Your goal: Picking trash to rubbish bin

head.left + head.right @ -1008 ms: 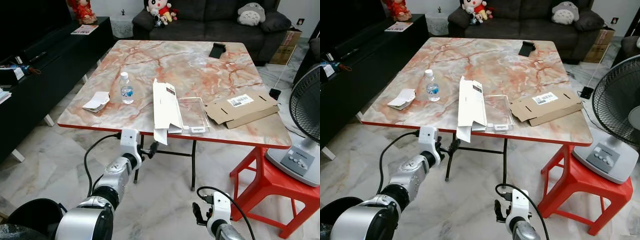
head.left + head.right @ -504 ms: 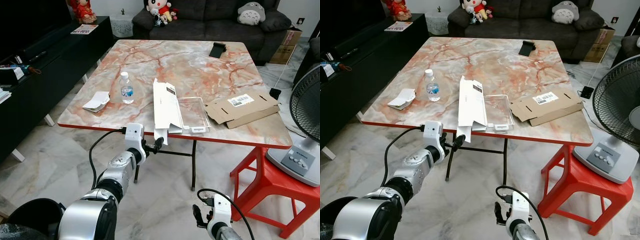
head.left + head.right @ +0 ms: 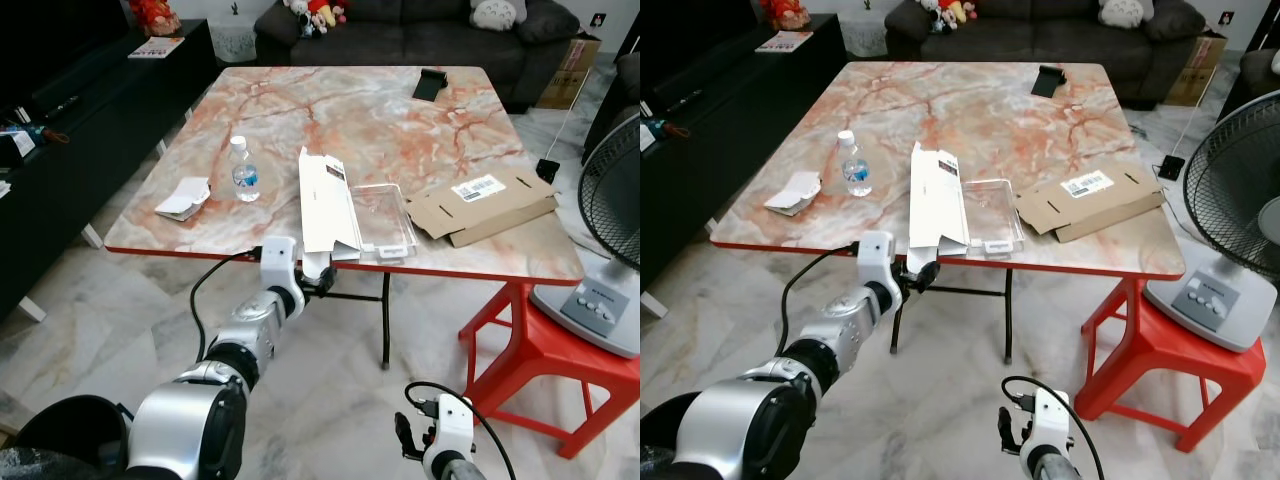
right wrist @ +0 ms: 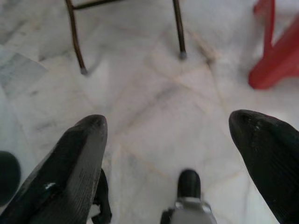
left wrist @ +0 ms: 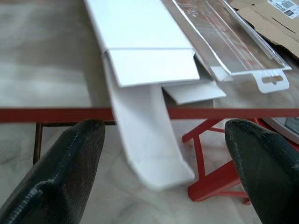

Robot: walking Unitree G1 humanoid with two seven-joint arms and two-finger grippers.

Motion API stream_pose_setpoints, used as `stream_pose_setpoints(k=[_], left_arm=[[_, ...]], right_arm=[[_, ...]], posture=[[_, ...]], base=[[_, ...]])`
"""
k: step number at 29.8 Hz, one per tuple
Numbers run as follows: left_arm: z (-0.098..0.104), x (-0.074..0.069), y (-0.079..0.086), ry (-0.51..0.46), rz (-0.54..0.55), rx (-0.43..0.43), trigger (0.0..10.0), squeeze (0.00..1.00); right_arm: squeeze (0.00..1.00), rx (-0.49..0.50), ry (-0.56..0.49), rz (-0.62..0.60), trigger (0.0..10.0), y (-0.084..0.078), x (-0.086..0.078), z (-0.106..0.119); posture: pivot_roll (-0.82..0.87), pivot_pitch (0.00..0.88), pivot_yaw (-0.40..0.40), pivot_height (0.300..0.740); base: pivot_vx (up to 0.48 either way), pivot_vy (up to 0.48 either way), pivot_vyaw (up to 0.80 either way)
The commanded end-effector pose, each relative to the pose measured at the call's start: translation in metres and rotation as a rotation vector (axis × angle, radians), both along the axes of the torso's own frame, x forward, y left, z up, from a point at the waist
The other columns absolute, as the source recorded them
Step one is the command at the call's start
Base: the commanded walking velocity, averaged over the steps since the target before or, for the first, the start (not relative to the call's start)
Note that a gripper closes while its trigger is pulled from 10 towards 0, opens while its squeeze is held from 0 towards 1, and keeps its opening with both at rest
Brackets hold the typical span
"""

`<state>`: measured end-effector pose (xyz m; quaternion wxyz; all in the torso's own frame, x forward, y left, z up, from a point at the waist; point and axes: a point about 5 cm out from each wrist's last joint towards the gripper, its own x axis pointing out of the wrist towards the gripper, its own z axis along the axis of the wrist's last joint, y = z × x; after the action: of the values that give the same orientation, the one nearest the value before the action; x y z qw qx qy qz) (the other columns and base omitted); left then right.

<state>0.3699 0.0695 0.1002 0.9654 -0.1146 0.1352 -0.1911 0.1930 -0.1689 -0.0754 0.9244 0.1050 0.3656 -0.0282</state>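
The long white carton (image 3: 318, 205) is keeping creased, boxy sides (image 3: 344, 205), so I expect it to come along as one straight, stiff length when I lift it by its end flap.
A long white open-ended carton (image 3: 325, 205) lies on the marble table (image 3: 400, 130), and one flap (image 5: 149, 135) of it droops over the red front edge. My left gripper (image 3: 322, 280) is just below that edge, open. The flap hangs between its two black fingers (image 5: 60, 177) without touching either. Against the carton lies a clear plastic blister pack (image 3: 385, 218), with a flattened brown cardboard box (image 3: 480, 205) further right. A water bottle (image 3: 244, 178) and a crumpled white paper (image 3: 183, 200) sit on the table's left side. My right gripper (image 4: 168, 140) hangs low and open over the floor.
A red plastic stool (image 3: 530, 350) and a standing fan (image 3: 610, 230) are at the right of the table. A black TV bench (image 3: 70, 110) runs along the left, a sofa (image 3: 400, 20) behind. A black object (image 3: 432, 85) lies at the table's far edge. Marble floor (image 3: 340, 400) lies under the table.
My left gripper has reached forward until the carton's hanging flap sits between its open fingers. The head camera has moved closer to the table. The right arm stays low.
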Motion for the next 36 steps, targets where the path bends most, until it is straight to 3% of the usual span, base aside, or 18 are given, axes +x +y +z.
stream_pose_setpoints(k=[1,4,5,6,14,36], left_arm=[[-0.001,0.001,-0.001,0.03,0.015,-0.01,10.0,0.0],[0.001,0.001,-0.002,0.029,0.023,-0.006,10.0,0.0],[0.002,0.002,-0.002,0.026,0.029,-0.003,4.1,0.0],[0.004,0.003,-0.002,0.023,0.037,0.0,0.0,0.0],[0.006,0.006,0.004,0.023,0.092,0.011,0.0,0.0],[0.01,0.008,0.006,0.005,0.145,-0.059,0.0,0.0]], right_arm=[[0.0,0.004,-0.004,-0.013,10.0,-0.001,-0.004,-0.001],[0.0,0.006,0.0,-0.018,10.0,-0.001,-0.007,-0.003],[0.0,0.007,0.001,-0.02,10.0,-0.001,-0.008,-0.003],[0.0,0.008,-0.001,-0.019,10.0,0.0,-0.008,-0.003],[0.0,0.01,-0.004,-0.016,10.0,0.001,-0.006,-0.002],[0.0,0.009,0.01,-0.021,10.0,0.001,-0.01,-0.004]], posture=[[-0.03,0.162,0.051,0.74],[-0.04,0.172,0.051,0.74],[-0.04,0.18,0.05,0.74],[-0.04,0.185,0.049,0.74],[-0.03,0.192,0.042,0.74],[-0.02,0.197,0.043,0.74]], base=[[0.0,0.0,0.0],[0.0,0.0,0.0],[0.0,0.0,0.0],[0.0,0.0,0.0],[0.0,0.0,0.0],[0.0,0.0,0.0]])
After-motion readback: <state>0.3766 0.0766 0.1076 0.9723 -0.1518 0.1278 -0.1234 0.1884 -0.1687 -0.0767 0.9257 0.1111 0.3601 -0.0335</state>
